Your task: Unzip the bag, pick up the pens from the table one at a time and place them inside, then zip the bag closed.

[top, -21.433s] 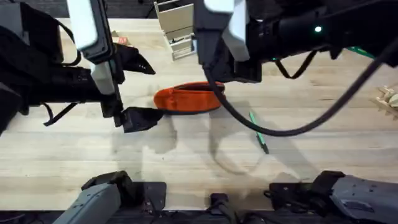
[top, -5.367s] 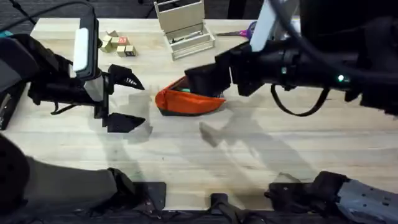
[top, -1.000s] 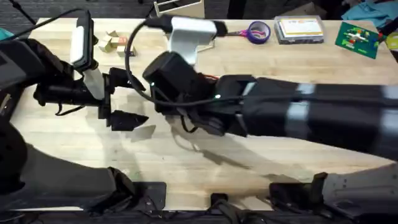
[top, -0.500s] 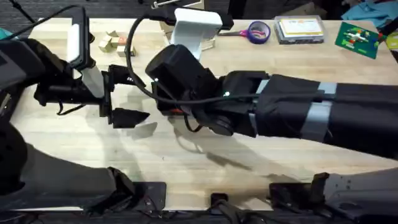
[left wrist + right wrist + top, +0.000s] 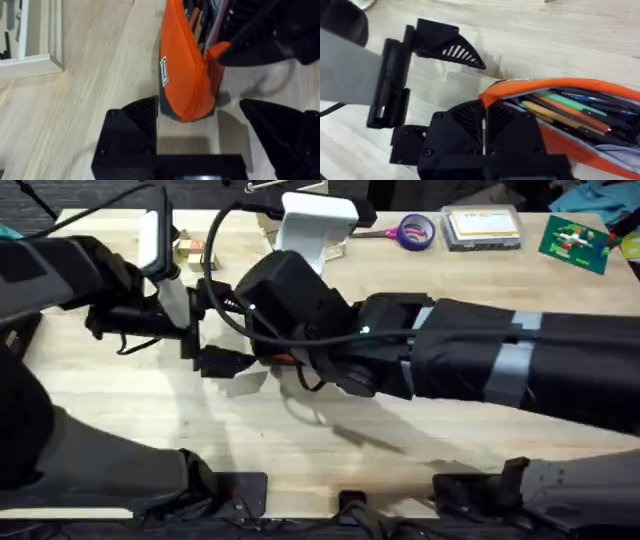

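The pens are lying lengthwise down in the orange bag, so I expect its open zipper to shut all the way over them when the robot pulls the zipper's tab.
The orange bag lies on the table, its zipper open along most of its length. Several pens lie inside, a green one among them. My right gripper is shut on the orange pull tab at the bag's end. That arm reaches across the middle and covers most of the bag from above, leaving an orange sliver. My left gripper is open, with one finger on each side of that same end of the bag, and it sits left of the right arm.
Small wooden blocks lie at the back left. Purple-handled scissors, a clear box and a green card sit along the back right. A pale open box stands behind the bag. Bare wood lies in front.
My left gripper has moved right, up to the bag's end beside the right gripper. The right arm has moved left and down.
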Motion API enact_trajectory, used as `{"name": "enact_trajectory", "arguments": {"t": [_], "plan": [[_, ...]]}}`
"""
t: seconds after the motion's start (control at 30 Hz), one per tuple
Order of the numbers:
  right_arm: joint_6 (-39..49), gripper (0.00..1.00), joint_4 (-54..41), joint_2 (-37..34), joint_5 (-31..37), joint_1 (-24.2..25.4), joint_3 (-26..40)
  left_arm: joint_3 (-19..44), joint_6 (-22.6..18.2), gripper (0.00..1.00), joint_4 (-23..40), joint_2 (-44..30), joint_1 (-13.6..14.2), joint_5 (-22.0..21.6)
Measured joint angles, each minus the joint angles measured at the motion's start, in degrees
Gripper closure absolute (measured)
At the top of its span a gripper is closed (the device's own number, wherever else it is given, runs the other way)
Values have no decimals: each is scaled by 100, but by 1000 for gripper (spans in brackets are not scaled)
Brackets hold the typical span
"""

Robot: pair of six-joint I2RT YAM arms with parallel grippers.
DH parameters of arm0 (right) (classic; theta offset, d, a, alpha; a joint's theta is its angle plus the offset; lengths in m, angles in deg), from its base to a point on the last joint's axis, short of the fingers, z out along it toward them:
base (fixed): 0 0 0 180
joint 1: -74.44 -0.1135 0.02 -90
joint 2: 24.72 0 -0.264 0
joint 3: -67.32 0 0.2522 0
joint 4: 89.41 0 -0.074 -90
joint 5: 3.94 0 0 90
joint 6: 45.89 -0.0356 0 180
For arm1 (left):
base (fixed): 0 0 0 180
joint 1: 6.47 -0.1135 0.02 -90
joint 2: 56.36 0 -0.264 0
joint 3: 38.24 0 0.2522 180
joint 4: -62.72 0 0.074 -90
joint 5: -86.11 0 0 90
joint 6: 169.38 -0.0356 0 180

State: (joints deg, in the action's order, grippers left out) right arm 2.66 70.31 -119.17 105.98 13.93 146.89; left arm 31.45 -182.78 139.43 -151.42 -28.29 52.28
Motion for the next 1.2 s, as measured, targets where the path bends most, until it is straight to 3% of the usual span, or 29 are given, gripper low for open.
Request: {"name": "enact_trajectory", "arguments": {"t": [0.37,0.47,0.57,0.67,0.73,1.2], "plan": [[15,972,0,0,0,0,0,0,376,27,-215,-57,370,21],[16,972,-4,-2,0,0,0,0,406,224,-213,-57,379,23],[17,971,-40,0,0,0,0,0,427,499,-231,-59,379,23],[19,971,-123,0,0,0,0,2,444,837,-295,-59,379,34],[70,972,-168,0,-2,3,0,2,441,945,-300,-62,390,41],[380,972,-808,171,-45,380,0,2,445,956,-300,-62,390,82]]}}
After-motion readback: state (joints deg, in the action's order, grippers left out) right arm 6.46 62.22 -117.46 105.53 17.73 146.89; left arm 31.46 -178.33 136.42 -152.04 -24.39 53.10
